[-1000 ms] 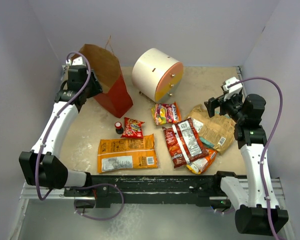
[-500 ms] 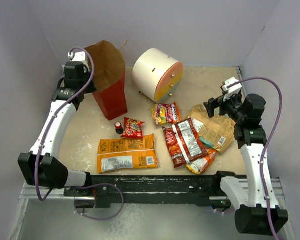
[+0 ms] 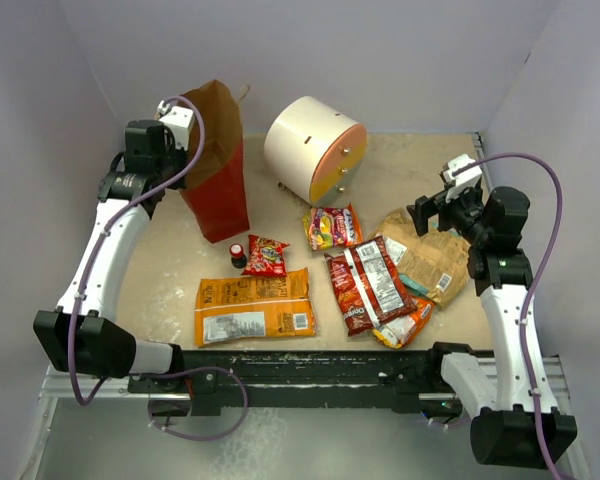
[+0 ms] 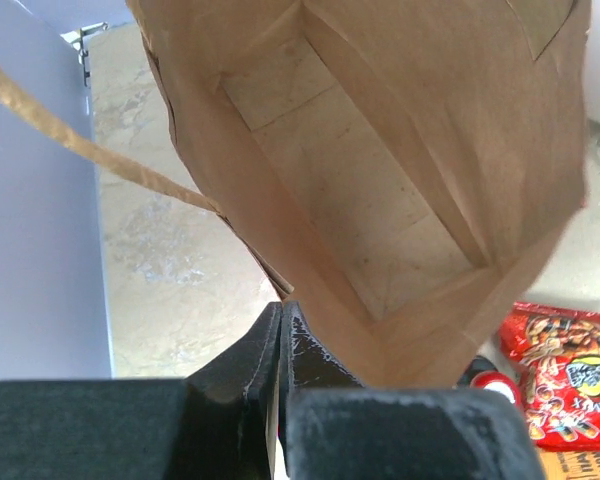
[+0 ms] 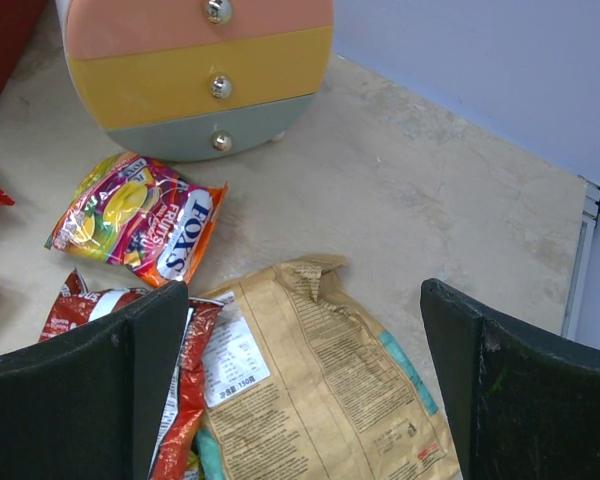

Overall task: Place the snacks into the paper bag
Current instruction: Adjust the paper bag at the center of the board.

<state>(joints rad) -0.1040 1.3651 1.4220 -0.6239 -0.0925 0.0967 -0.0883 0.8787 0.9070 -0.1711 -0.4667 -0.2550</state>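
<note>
I can see the paper bag leaning with its opening narrow point(image 3: 218, 122), so my left gripper should set it upright, wide open, before going to the small red packet point(image 3: 267, 257).
The paper bag point(image 3: 220, 165), red outside and brown inside, stands upright at the back left. My left gripper point(image 3: 183, 118) is shut on its near rim. In the left wrist view the jaws point(image 4: 280, 315) pinch the rim and the bag's inside point(image 4: 380, 200) looks empty. The snacks lie on the table: large orange packet point(image 3: 253, 307), small red one point(image 3: 266, 256), yellow-red one point(image 3: 333, 226), dark red with white label point(image 3: 365, 283), tan-brown point(image 3: 435, 258), a teal sliver point(image 3: 417, 287). My right gripper point(image 3: 435, 207) is open and empty, hovering above the tan-brown packet point(image 5: 320, 390).
A cream cylindrical drawer unit point(image 3: 313, 148) stands upright on its small feet right of the bag. A tiny dark bottle with a red cap point(image 3: 238, 253) stands beside the small red packet. Grey walls close in the back and both sides.
My left gripper has lifted and moved slightly left with the bag's rim, bringing the bag from a lean to upright. The right arm and the snacks have not moved.
</note>
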